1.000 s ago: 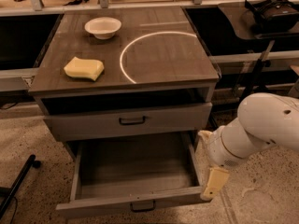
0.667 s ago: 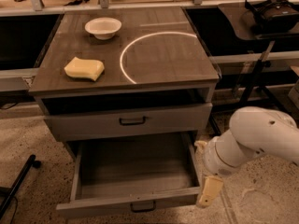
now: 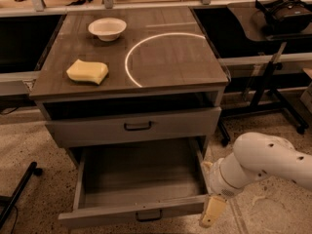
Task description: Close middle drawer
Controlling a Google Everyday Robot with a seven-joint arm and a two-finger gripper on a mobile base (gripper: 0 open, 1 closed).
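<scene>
The long empty box [image 3: 139, 174] covers the cabinet below, so I expect a hidden bottom drawer to come into view when I push the middle drawer [image 3: 134, 213] in.
The middle drawer [image 3: 139, 179] is pulled far out of the wooden cabinet, and its deep plain box is empty. Its shallow front panel [image 3: 97, 217] with a small dark bar handle [image 3: 148, 215] faces me at the bottom of the view. My gripper [image 3: 213, 211] hangs from the white arm [image 3: 265, 162] at the drawer's front right corner, right beside the end of the front panel. Whether it touches the panel does not show.
The taller-fronted drawer [image 3: 134, 126] above stands slightly out. On the cabinet top [image 3: 170, 57] lie a yellow sponge [image 3: 87, 71], a white bowl [image 3: 107, 29] and a white ring mark. A black stand [image 3: 265, 77] is at the right, a dark leg [image 3: 17, 194] at the left.
My arm has dropped and moved left, bringing the gripper from beside the drawer's right side down to its front right corner. The drawer has not visibly moved.
</scene>
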